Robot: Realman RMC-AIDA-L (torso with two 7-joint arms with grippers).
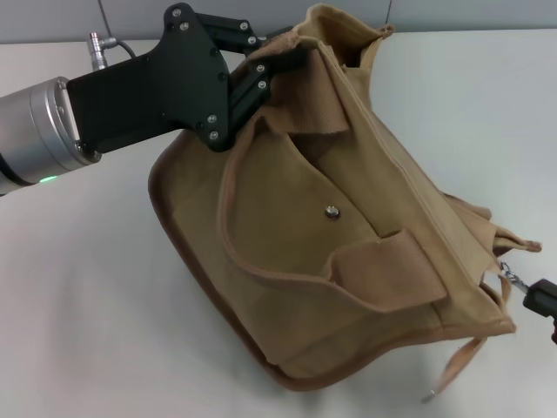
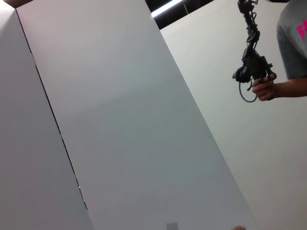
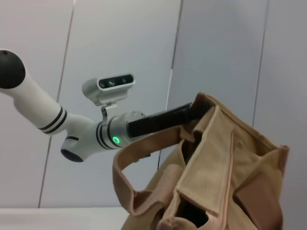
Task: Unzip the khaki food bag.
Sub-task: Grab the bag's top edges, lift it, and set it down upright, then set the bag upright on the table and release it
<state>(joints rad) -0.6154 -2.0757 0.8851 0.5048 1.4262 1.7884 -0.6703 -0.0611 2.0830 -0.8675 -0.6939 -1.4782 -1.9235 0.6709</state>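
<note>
I should lower the far top corner (image 1: 284, 40) with my left gripper to stand the khaki food bag upright, because the bag is slanting toward the zipper pull at its near end (image 1: 513, 277).
The khaki food bag (image 1: 348, 226) is held tilted above the white table, its front pocket with the metal snap (image 1: 332, 210) facing up. My left gripper (image 1: 283, 63) is shut on the bag's far top corner and holds it up. My right gripper (image 1: 533, 296) shows only as a black tip at the right edge, shut on the metal zipper pull (image 1: 513, 279) at the bag's near end. The right wrist view shows the bag (image 3: 211, 182) with its top gaping, and my left gripper (image 3: 184, 112) at its far corner.
The white table (image 1: 78, 305) stretches to the left and front of the bag. A loose strap end (image 1: 452, 370) hangs below the bag's near corner. In the left wrist view, a person's hand holds a black device (image 2: 252, 67) in front of grey wall panels.
</note>
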